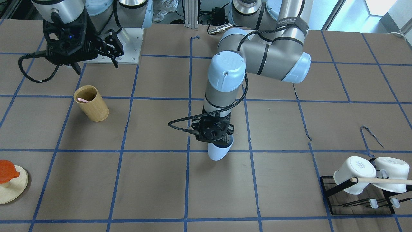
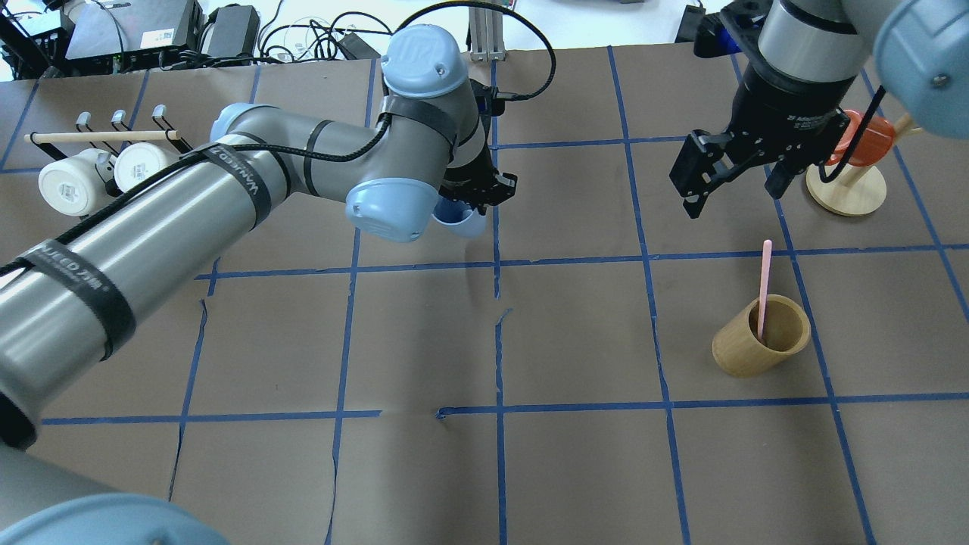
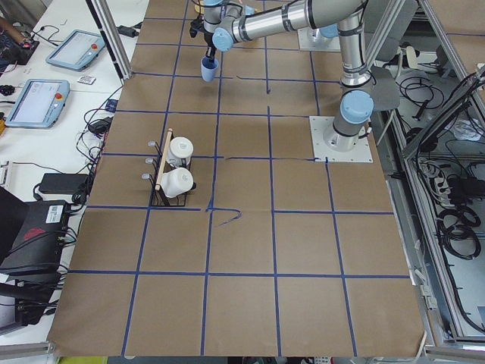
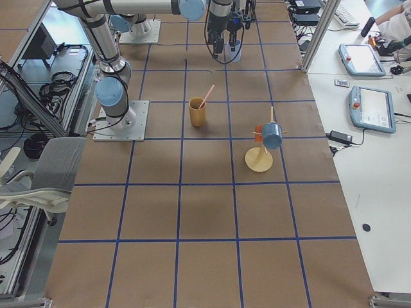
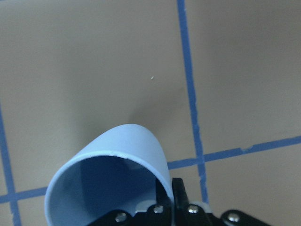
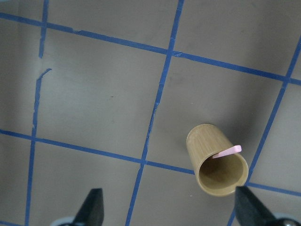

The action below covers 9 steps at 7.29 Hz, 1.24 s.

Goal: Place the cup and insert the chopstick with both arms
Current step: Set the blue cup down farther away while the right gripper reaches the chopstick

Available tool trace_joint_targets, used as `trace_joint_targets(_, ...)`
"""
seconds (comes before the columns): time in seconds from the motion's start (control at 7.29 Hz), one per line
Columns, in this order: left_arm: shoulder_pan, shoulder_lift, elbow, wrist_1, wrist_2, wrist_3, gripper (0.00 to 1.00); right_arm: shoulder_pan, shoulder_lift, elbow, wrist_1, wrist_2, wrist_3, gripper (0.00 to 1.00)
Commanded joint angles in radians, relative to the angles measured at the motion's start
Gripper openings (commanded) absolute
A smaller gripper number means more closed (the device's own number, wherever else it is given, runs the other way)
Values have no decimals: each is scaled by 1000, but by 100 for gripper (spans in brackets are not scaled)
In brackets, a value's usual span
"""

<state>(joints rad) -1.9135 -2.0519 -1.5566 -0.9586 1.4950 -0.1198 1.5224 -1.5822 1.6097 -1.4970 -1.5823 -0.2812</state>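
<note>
The pink chopstick is leaning loosely in the cylinder's wide opening. The chopstick will slide out when I lift, and the cylinder will stay standing.
My left gripper is shut on the rim of the light-blue cup and holds it tilted just above the table's middle. The cup also shows in the overhead view and takes up the lower left of the left wrist view. One pink chopstick stands leaning in a tan wooden cylinder, which also shows in the front-facing view. My right gripper is open and empty and hangs above the table, off to one side of the cylinder. In the right wrist view its fingers stand wide apart, with the chopstick in the cylinder below.
A black rack holds two white mugs and a pale wooden rod on my left side. A round wooden stand with an orange cup is at the far side on my right.
</note>
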Motion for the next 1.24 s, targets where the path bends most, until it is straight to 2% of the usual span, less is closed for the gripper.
trace_joint_targets(0.0, -38, -53, 55, 11, 1, -1, 0, -51, -1, 126, -208, -19, -56, 100)
trace_joint_targets(0.14, -41, -66, 53, 12, 4, 5, 67, -56, -4, 191, -251, -28, -58, 100)
trace_joint_targets(0.27, -41, -79, 61, 12, 2, 17, 100, -57, 1, 235, -317, -62, -61, 100)
trace_joint_targets(0.41, -41, -79, 79, 12, 2, 19, 100, -62, -4, 287, -328, -127, -96, 100)
trace_joint_targets(0.55, -39, -73, 119, 11, 7, 19, 100, -67, -7, 292, -338, -155, -104, 100)
trace_joint_targets(0.69, -35, -36, 159, -12, 30, 19, 100, -67, -5, 300, -338, -157, -128, 97)
trace_joint_targets(0.82, -23, -9, 183, -67, 31, 17, 100, -67, -5, 311, -350, -156, -141, 89)
trace_joint_targets(0.96, -10, 33, 179, -103, 31, 17, 100, -67, -4, 312, -350, -157, -167, 64)
trace_joint_targets(1.1, 0, 101, 179, -193, 33, 19, 100, -70, -1, 312, -351, -159, -180, 40)
